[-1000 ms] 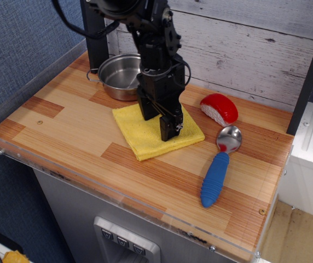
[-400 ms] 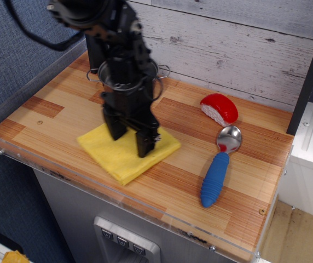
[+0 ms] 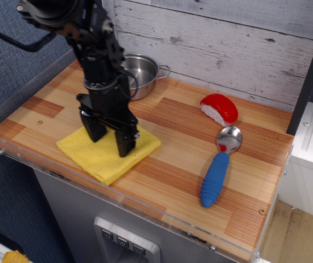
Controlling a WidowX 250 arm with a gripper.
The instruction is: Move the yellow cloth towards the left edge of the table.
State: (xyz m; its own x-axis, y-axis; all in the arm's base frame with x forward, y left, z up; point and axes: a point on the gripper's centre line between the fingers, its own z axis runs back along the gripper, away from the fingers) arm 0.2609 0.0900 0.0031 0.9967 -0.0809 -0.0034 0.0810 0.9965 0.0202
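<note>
The yellow cloth [image 3: 93, 155] is flat beneath the gripper's spread fingers [image 3: 125, 143], so the cloth will slide along in one folded piece when the robot drags it.
The yellow cloth [image 3: 106, 155] lies flat near the front edge of the wood-plank table [image 3: 178, 164], left of the middle. My black gripper [image 3: 110, 139] stands upright on the cloth with its two fingers spread apart, the tips pressed down onto the cloth's top. The part of the cloth under the fingers is hidden.
A steel pot [image 3: 140, 75] stands at the back by the wall. A red and white toy [image 3: 219, 109] lies at the right, with a blue-handled spoon [image 3: 218, 168] in front of it. A clear acrylic rim [image 3: 14, 153] runs along the front and left edges.
The gripper has moved left and toward the front edge, dragging the yellow cloth with it. The pot, earlier partly hidden by the arm on its right side, is now partly hidden on its left.
</note>
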